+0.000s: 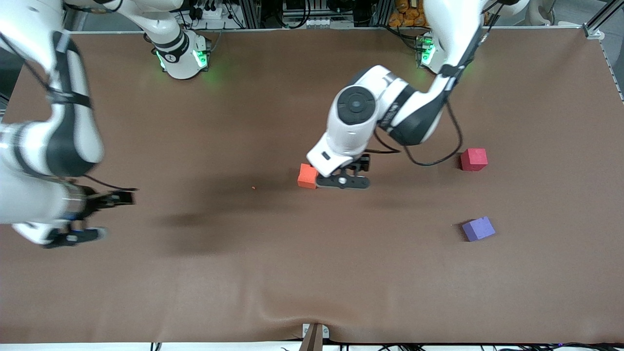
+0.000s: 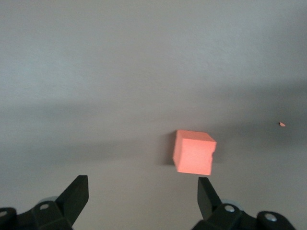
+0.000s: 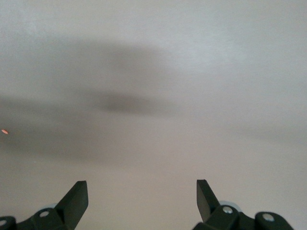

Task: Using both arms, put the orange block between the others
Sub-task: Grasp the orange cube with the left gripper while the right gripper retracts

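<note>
The orange block [image 1: 307,176] will squeeze narrower between the fingers when I carry it, because a nicked edge [image 2: 213,153] and a crumb of the same orange can be seen.
The orange block [image 1: 307,176] sits on the brown table mid-way along it. My left gripper [image 1: 342,181] hangs well above the table, just off the block on the side toward the left arm's end, open and holding nothing. In the left wrist view the orange block [image 2: 194,153] lies just ahead of one fingertip [image 2: 205,188], not between the jaws of the left gripper [image 2: 142,187]. The pinkish-red cube [image 1: 473,159] and the purple cube [image 1: 478,228] rest toward the left arm's end, the purple one nearer the front camera. My right gripper [image 1: 73,237] waits open over bare table at the right arm's end, and the right gripper [image 3: 142,188] holds nothing.
A tiny orange crumb [image 1: 253,187] lies on the brown table cover [image 1: 204,292] beside the orange block, toward the right arm's end. A gap about one cube wide or more separates the red and purple cubes. The arms' bases [image 1: 183,56] stand along the table's back edge.
</note>
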### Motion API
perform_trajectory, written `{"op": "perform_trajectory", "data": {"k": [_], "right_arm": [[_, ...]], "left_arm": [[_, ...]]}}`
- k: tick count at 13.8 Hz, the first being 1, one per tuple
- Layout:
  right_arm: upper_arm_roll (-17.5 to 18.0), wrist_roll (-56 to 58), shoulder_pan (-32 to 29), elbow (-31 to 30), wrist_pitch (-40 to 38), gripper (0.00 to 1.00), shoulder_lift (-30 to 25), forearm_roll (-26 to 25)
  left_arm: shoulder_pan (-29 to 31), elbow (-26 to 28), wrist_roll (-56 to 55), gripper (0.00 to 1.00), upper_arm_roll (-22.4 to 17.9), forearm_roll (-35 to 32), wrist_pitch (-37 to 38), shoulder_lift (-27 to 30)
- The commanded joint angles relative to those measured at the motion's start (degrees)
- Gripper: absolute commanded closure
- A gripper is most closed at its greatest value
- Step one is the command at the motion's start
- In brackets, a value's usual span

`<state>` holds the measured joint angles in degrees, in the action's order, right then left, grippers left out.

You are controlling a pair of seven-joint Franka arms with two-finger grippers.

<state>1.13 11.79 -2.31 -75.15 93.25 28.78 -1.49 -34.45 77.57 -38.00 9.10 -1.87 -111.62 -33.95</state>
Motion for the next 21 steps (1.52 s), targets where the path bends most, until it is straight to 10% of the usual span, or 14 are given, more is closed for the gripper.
{"op": "perform_trajectory", "data": {"k": [1,6,21], "right_arm": [[1.2,0.3,-1.1,-2.5,-0.4,0.0,-4.2,-1.4],[1.2,0.3,-3.3,-17.8,3.2,0.0,-17.5,-1.4],[1.2,0.3,-2.3,-7.5,-9.1,0.0,-20.9,-1.8]], "left_arm": [[-3.5,-2.7,-1.3,0.0,-1.5,-0.9,-3.3,-4.1],[-9.0,-2.6,-0.8,0.0,-4.2,-1.0,-8.5,-9.5],[-11.0,-2.2,-4.3,0.0,-5.4,-2.9,-14.9,-15.7]]}}
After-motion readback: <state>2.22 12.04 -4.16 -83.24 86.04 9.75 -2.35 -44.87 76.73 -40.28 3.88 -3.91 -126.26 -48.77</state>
